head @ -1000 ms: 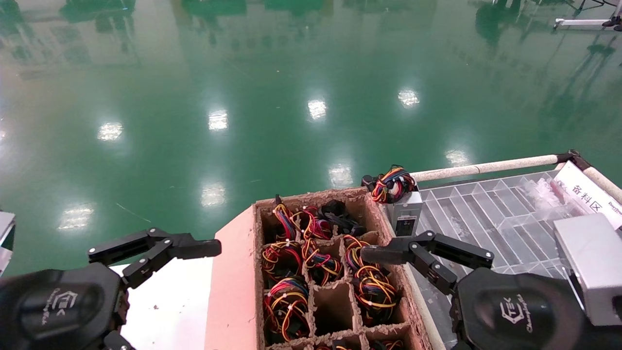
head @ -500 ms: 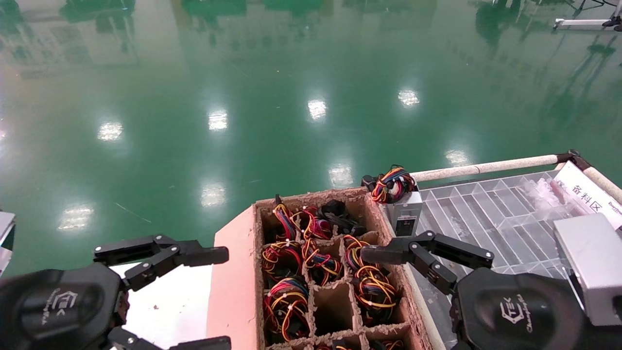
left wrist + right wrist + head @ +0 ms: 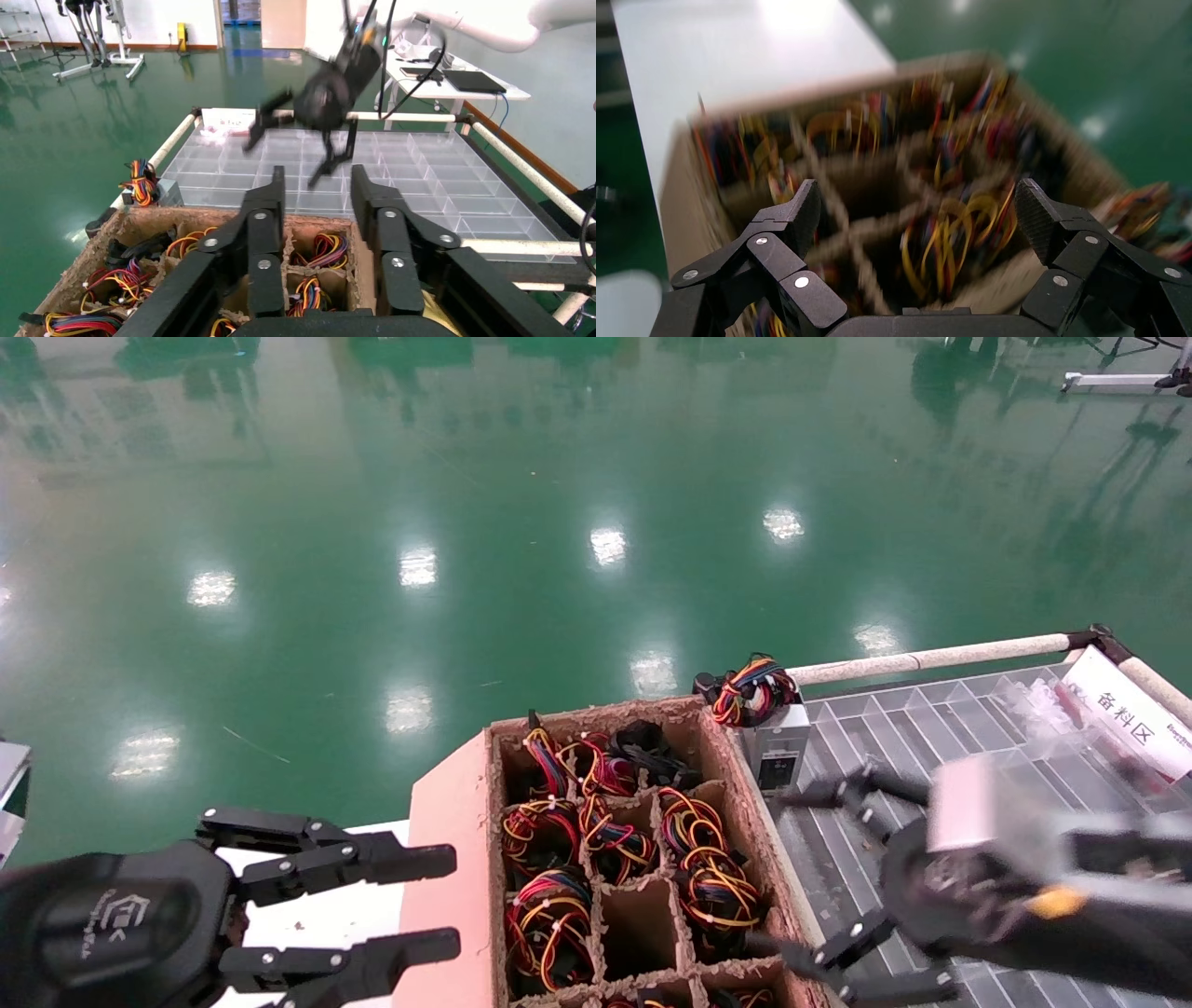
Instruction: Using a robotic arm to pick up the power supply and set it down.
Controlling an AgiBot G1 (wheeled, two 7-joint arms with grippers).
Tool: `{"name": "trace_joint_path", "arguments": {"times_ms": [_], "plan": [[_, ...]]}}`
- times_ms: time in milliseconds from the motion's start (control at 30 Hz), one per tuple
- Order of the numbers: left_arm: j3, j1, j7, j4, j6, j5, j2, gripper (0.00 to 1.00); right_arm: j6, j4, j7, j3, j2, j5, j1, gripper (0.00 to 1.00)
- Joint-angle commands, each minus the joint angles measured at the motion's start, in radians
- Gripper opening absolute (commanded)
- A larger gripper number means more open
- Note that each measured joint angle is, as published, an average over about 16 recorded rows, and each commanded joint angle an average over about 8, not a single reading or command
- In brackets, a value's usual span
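The cell's wire bundle [image 3: 720, 895] will pull up a hidden power supply when I lift it, because a wire bundle is on top of the standing grey power supply [image 3: 779, 746].
The power supply [image 3: 778, 754] is a small grey box with a red, yellow and orange wire bundle on top. It stands upright at the far left corner of the clear tray, against the cardboard box's far right corner, and shows again in the left wrist view [image 3: 167, 191]. My right gripper [image 3: 773, 870] is open wide and blurred, hovering over the box's right wall, short of the power supply. In its own view the right gripper [image 3: 919, 205] holds nothing above wire-filled cells. My left gripper [image 3: 453, 905] is half closed and empty at the box's left side, again empty in its wrist view [image 3: 318, 184].
The brown divided cardboard box [image 3: 447, 859] holds several wire bundles in its cells. A clear compartment tray [image 3: 941, 728] with a white label [image 3: 1131, 724] lies to the right, bordered by a white tube rail [image 3: 931, 659]. A white table top [image 3: 326, 919] lies under my left gripper.
My right arm has swung and rolled, so its gripper now spans the box's right wall and looks blurred. My left gripper has partly closed, staying beside the box.
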Motion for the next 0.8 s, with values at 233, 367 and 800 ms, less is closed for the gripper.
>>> {"name": "trace_joint_path", "arguments": {"times_ms": [233, 367, 800], "plan": [[0.000, 0.000, 0.000, 0.000, 0.000, 0.000, 0.000, 0.00, 0.000, -0.086, 0.018, -0.121, -0.111, -0.235, 0.107, 0.00], [0.000, 0.000, 0.000, 0.000, 0.000, 0.000, 0.000, 0.00, -0.005, -0.161, -0.010, -0.158, -0.170, -0.302, 0.154, 0.00], [0.000, 0.000, 0.000, 0.000, 0.000, 0.000, 0.000, 0.99, -0.006, -0.319, -0.105, -0.192, -0.262, -0.350, 0.211, 0.00]]}}
